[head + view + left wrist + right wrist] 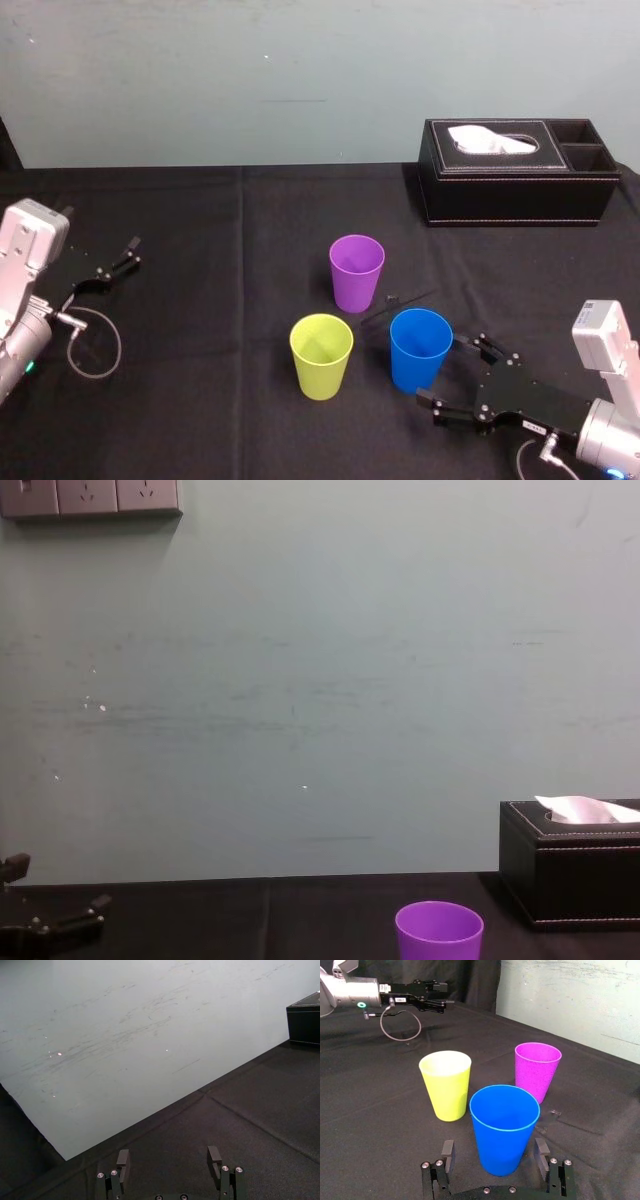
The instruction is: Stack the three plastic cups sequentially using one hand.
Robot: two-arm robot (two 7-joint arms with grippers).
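I expect the blue cup (503, 1127), narrowing to its base (499, 1166), to nest deep in the purple cup when I lower it, only the blue cup's top part showing.
Three plastic cups stand upright on the black tablecloth: a purple cup (357, 272) farthest back, a yellow-green cup (321, 355) at front left and a blue cup (420, 348) at front right. My right gripper (455, 370) is open just to the right of the blue cup. In the right wrist view its fingers (448, 1152) flank the lower part of the blue cup (504, 1127), with a gap on each side, and the yellow-green cup (446, 1085) and purple cup (537, 1070) stand beyond. My left gripper (128, 255) is parked open at the far left, holding nothing (169, 1160).
A black tissue box (518, 172) sits at the back right of the table against the pale wall. A cable loop (95, 345) hangs by the left arm. Bare black cloth lies to the left of the cups and in front of them.
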